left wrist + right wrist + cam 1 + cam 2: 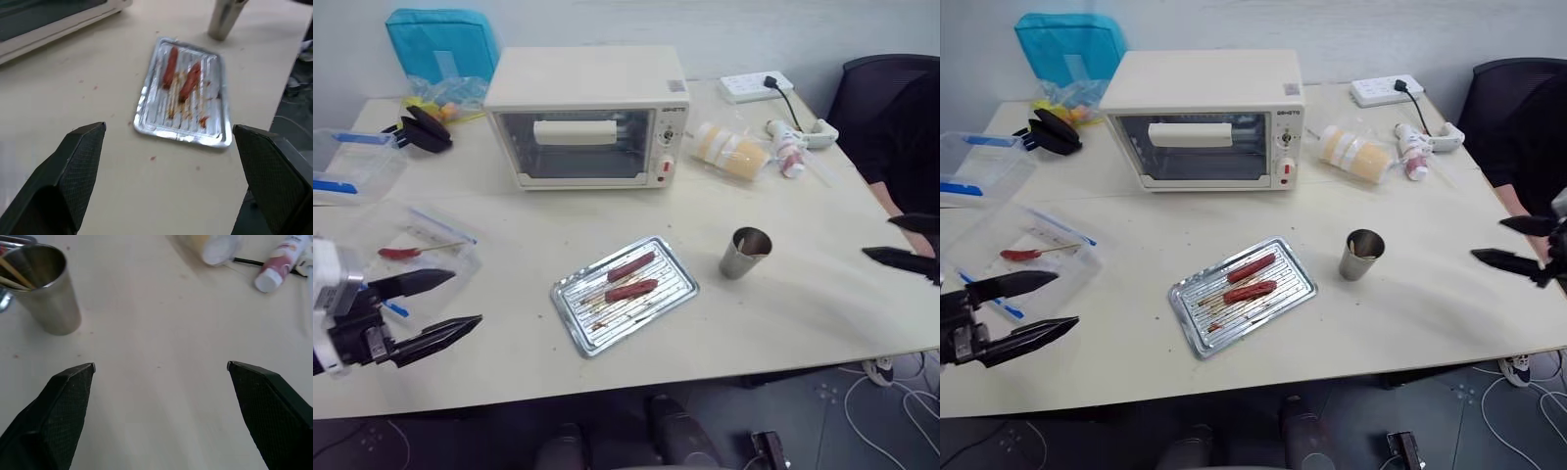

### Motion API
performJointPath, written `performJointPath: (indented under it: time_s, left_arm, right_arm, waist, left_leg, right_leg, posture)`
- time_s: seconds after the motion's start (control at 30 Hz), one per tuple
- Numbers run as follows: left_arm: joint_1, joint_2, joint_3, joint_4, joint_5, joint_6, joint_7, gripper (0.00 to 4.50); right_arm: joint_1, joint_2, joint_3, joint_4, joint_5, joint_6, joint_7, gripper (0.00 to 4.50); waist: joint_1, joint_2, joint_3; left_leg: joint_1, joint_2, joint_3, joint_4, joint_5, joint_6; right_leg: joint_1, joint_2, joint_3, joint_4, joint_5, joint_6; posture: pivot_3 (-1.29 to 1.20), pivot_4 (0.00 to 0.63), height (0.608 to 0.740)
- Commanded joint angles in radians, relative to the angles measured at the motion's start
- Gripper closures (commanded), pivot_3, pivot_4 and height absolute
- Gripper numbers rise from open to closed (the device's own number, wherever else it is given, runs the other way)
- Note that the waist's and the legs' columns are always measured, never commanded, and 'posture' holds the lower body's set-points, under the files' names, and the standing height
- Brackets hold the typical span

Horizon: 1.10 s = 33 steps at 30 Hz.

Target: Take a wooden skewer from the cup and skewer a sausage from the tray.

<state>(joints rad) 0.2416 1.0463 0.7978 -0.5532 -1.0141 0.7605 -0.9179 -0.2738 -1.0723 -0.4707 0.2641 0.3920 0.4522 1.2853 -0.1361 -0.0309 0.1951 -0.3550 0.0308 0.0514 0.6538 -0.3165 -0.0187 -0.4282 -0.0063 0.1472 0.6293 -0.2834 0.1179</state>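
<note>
My open right gripper keeps going and closes on one skewer, since I see clear table before the steel cup and skewer ends leaning at its rim.
A shiny steel cup stands on the pale table, right of the tray; pale wooden skewer ends lean inside it. The ribbed silver tray lies mid-table, greasy, with two red sausages side by side. My left gripper hovers open over the table's front left, pointing toward the tray, well short of it. At the right table edge my right gripper is open and empty, pointing toward the cup from a distance.
A cream toaster oven stands behind the tray. Wrapped paper cups, a tube and a power strip lie back right. Clear plastic boxes sit at the left; a dark chair is at the right.
</note>
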Motion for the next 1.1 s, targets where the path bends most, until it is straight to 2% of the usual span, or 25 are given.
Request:
performJointPath:
  time_s: [0.03, 0.17, 0.27, 0.43, 0.73, 0.93, 1.1]
  left_arm:
    - [-0.1, 0.032, -0.097, -0.003, -0.05, 0.007, -0.015, 0.12]
    - [-0.306, 0.029, -0.303, 0.007, -0.055, -0.001, -0.006, 0.12]
    - [-0.408, -0.006, -0.418, 0.026, -0.011, -0.017, -0.006, 0.12]
    - [-0.517, -0.054, -0.517, 0.054, 0.029, -0.027, -0.005, 0.12]
    - [-0.584, -0.091, -0.565, 0.088, 0.079, -0.037, -0.02, 0.12]
    - [-0.605, -0.1, -0.571, 0.106, 0.105, -0.042, -0.038, 0.12]
    - [-0.628, -0.111, -0.586, 0.118, 0.128, -0.045, -0.049, 0.12]
  right_arm:
    - [0.133, 0.06, -0.152, -0.312, 0.104, 0.15, -0.113, 0.01]
    - [0.226, 0.271, -0.189, -0.64, 0.209, 0.279, -0.368, 0.01]
    - [0.226, 0.402, -0.143, -0.742, 0.215, 0.292, -0.527, 0.01]
    - [0.218, 0.526, -0.047, -0.824, 0.205, 0.271, -0.678, 0.01]
    - [0.265, 0.556, 0.055, -0.843, 0.193, 0.203, -0.725, 0.01]
    - [0.3, 0.548, 0.068, -0.875, 0.211, 0.181, -0.729, 0.01]
    - [0.273, 0.566, 0.105, -0.847, 0.196, 0.15, -0.749, 0.01]
  waist:
    - [-0.002, 0.001, 0.0]
    - [-0.002, -0.002, -0.001]
    - [0.0, -0.002, -0.001]
    - [0.001, -0.002, -0.001]
    - [0.006, -0.002, -0.001]
    - [0.013, -0.002, -0.001]
    - [0.016, -0.002, -0.001]
  left_leg:
    - [0.0, 0.0, 0.0, 0.0, -0.001, -0.001]
    - [0.0, 0.0, -0.002, 0.002, -0.001, -0.002]
    - [-0.002, 0.0, -0.003, 0.005, -0.001, -0.003]
    - [-0.003, -0.001, -0.003, 0.005, -0.001, -0.002]
    - [-0.006, -0.001, -0.006, 0.006, -0.002, -0.001]
    - [-0.006, -0.001, -0.006, 0.007, -0.002, -0.001]
    - [-0.006, -0.001, -0.006, 0.008, -0.002, -0.001]
  right_leg:
    - [0.0, 0.001, 0.0, 0.0, 0.0, 0.0]
    - [0.001, 0.003, -0.001, 0.0, 0.0, 0.0]
    - [0.001, 0.005, 0.0, 0.001, 0.0, 0.0]
    - [0.0, 0.004, 0.0, 0.0, 0.001, 0.0]
    - [0.0, 0.004, -0.002, -0.001, 0.0, 0.0]
    - [0.0, 0.004, -0.002, -0.001, 0.0, 0.0]
    - [0.0, 0.004, -0.002, 0.0, 0.001, 0.001]
  posture:
    - [0.0, 0.15, 0.74]
    - [0.0, 0.15, 0.74]
    - [0.0, 0.15, 0.74]
    - [0.0, 0.15, 0.74]
    - [0.0, 0.15, 0.74]
    - [0.0, 0.15, 0.74]
    - [0.0, 0.15, 0.74]
